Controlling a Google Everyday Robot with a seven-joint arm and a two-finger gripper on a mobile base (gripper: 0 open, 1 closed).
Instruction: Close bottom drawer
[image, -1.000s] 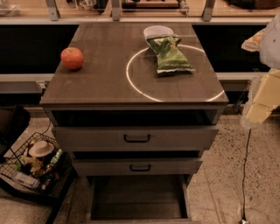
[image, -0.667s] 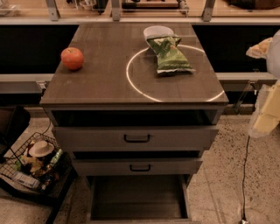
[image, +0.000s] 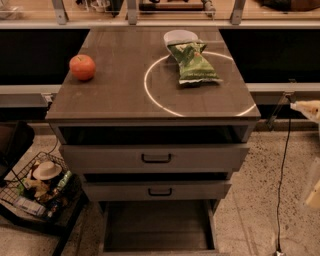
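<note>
The bottom drawer (image: 158, 230) will go straight in when I push its front, because the sides (image: 212, 228) run evenly back under the middle drawer.
The bottom drawer (image: 157, 225) of the grey-brown cabinet (image: 125, 100) is pulled far out, and its inside is bare. Its front and handle are cut off by the lower edge of the view. The middle drawer (image: 159, 191) and the top drawer (image: 156, 158) stand slightly out, each with a small black bar handle. My gripper (image: 313, 191) shows only as pale parts at the far right edge. It is well to the right of the cabinet, level with the drawers, and touches nothing.
On the cabinet top lie a red apple (image: 82, 67), a green chip bag (image: 194, 64) and a white bowl (image: 180, 37). A wire basket (image: 37, 187) of clutter stands on the floor at the left. A black cable (image: 282, 165) hangs at the right.
The pale arm parts at the right have moved further right and lower, now mostly out of view. The drawers and the things on top have not moved.
</note>
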